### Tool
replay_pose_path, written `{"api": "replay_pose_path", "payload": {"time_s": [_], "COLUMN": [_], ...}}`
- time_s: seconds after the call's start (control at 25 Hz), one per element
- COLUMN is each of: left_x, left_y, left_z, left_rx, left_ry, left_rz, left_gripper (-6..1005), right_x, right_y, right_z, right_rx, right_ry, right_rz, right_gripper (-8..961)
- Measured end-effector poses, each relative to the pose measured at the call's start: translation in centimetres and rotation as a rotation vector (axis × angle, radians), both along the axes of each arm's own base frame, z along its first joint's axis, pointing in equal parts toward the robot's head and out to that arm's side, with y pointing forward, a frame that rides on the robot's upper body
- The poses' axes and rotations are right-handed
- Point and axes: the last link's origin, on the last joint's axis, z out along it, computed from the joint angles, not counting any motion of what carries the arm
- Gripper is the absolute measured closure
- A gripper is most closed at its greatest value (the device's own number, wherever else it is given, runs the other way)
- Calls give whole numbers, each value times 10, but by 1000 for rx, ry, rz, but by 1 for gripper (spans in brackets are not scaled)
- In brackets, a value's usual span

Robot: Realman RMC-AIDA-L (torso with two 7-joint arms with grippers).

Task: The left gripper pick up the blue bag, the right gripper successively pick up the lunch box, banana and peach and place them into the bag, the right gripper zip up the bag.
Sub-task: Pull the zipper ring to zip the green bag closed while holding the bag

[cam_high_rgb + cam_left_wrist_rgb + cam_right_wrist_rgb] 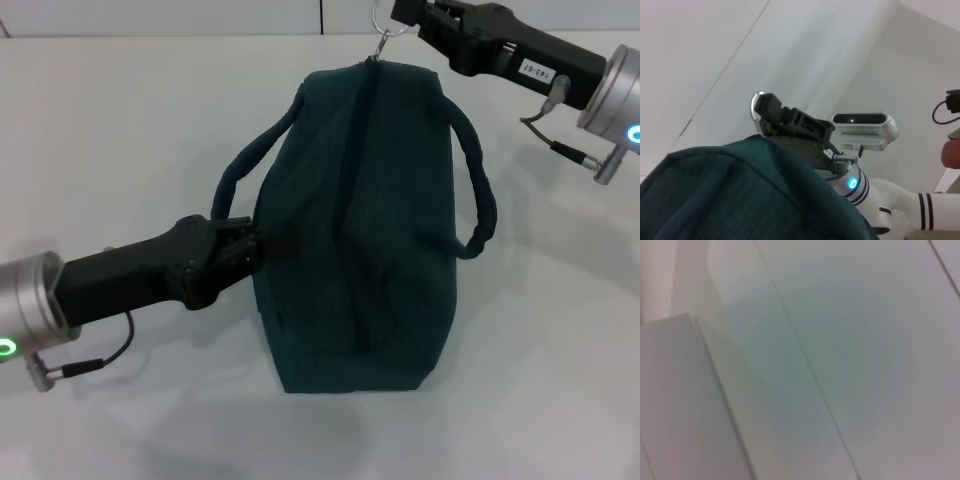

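Next, I take the bag's far corner point(320, 84) beside the zipper end with my left gripper before zipping on, because my left gripper is holding the blue bag's side point(266, 282) far from the ring pull.
The blue bag point(370, 230) stands on the white table point(120, 120), its top zipper point(355, 150) drawn closed along its length. My left gripper point(258, 246) is shut on the bag's left side, just below the left loop handle point(245, 160). At the bag's far end, my right gripper point(402, 18) is shut on the metal ring pull point(385, 30). The left wrist view shows the bag's fabric point(740, 195) with the right gripper point(767, 107) and ring pull point(755, 105) beyond it. The lunch box, banana and peach are out of view.
The bag's right loop handle point(480, 190) hangs out toward the right. The right arm's silver wrist point(615, 95) and cable lie at the far right. Bare white table surrounds the bag. Only pale flat surfaces appear in the right wrist view.
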Motion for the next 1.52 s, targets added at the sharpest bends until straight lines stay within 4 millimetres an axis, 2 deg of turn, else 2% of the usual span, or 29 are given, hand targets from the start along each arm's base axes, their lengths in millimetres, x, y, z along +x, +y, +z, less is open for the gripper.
{"api": "replay_pose_path", "payload": {"time_s": [0.24,0.52,0.68,0.92,1.32,1.52], "left_x": [-8,-17,-20,-18,-29,-14], "left_y": [-5,-5,-2,2,20,50], "left_z": [5,14,19,16,52,49], "left_rx": [24,72,100,126,314,226], "left_ry": [-10,-15,-12,-7,-204,-180], "left_rz": [32,76,91,93,295,314], "left_gripper": [932,923,894,849,775,558], "right_x": [14,27,30,29,28,29], "right_y": [4,-3,-5,-6,-7,-8], "right_z": [-8,-5,-3,-2,3,6], "right_rx": [4,33,36,36,38,44], "right_ry": [-42,-34,-27,-19,-3,7], "right_rz": [-82,-106,-108,-99,-83,-78], "right_gripper": [862,860,860,858,856,855]}}
